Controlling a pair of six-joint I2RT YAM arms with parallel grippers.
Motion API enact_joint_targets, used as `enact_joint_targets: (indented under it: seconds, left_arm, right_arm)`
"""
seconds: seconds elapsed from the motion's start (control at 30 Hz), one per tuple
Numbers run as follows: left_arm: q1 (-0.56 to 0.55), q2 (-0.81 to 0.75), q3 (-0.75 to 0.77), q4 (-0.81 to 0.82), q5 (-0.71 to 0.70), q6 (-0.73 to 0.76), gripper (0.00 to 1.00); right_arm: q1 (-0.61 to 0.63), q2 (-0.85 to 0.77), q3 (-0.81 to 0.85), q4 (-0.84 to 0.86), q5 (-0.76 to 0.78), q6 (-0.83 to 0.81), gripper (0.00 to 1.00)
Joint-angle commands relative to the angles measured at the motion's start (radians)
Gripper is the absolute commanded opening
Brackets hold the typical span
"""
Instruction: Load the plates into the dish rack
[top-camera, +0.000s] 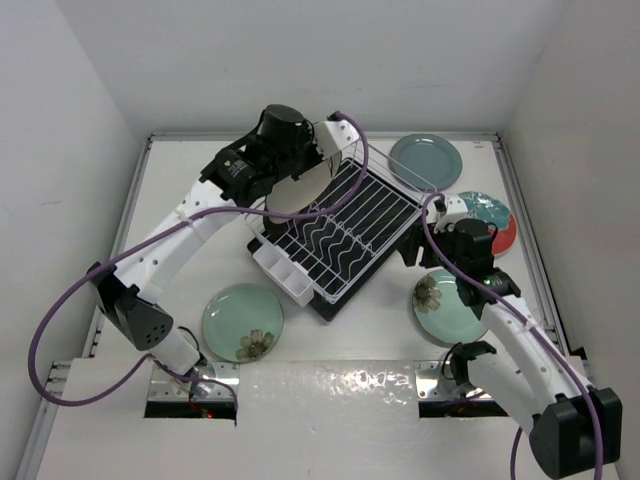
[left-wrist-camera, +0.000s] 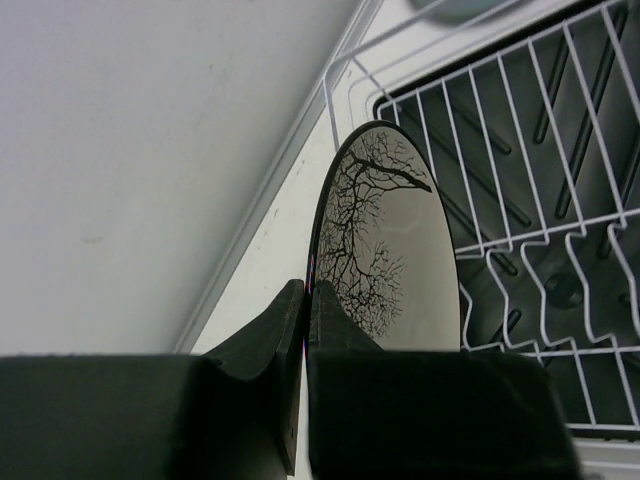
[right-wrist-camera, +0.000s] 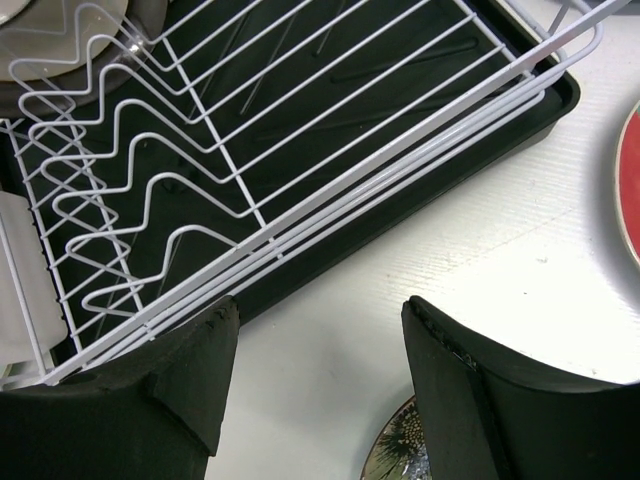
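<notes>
I carry on lowering the cream plate (top-camera: 300, 192) with my left gripper and let it go in the rack (top-camera: 286, 229) beside the plate already standing at the end, because the plate is on edge and lined up with the rack's wavy wires.
My left gripper (top-camera: 306, 165) (left-wrist-camera: 305, 295) is shut on the rim of the cream plate with a dark rim and branch pattern (left-wrist-camera: 392, 250). It holds the plate on edge at the far left end of the dish rack (top-camera: 345, 235) (left-wrist-camera: 540, 150); the plate also shows in the top view (top-camera: 295, 205). My right gripper (top-camera: 418, 250) (right-wrist-camera: 320, 320) is open and empty, low over the table beside the rack's right side (right-wrist-camera: 250, 170). A pale green flower plate (top-camera: 447, 305) (right-wrist-camera: 400, 452) lies just under it.
A grey-teal plate (top-camera: 425, 160) lies behind the rack. A red plate with teal flowers (top-camera: 492, 220) (right-wrist-camera: 630, 180) lies at the right. A second pale green flower plate (top-camera: 243, 322) lies front left. The white cutlery box (top-camera: 283, 272) is at the rack's near end.
</notes>
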Motion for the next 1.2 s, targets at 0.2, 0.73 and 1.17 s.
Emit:
enact_joint_targets:
  seconds: [0.2,0.73,1.17]
  left_arm:
    - [-0.018,-0.098,-0.091,0.27,-0.089,0.099,0.0]
    - [-0.057,-0.126,-0.255,0.314,-0.149,0.074,0.0]
    - [0.046,-0.072,-0.298,0.191,0.055,-0.103,0.0]
  right_arm:
    - [0.005,-0.06,-0.019,-0.003,0.029,-0.008,0.67]
    - [0.005,-0.094,-0.027,-0.02,0.037,-0.029,0.68]
    - [0.005,-0.119,-0.019,-0.052,0.038,-0.048,0.69]
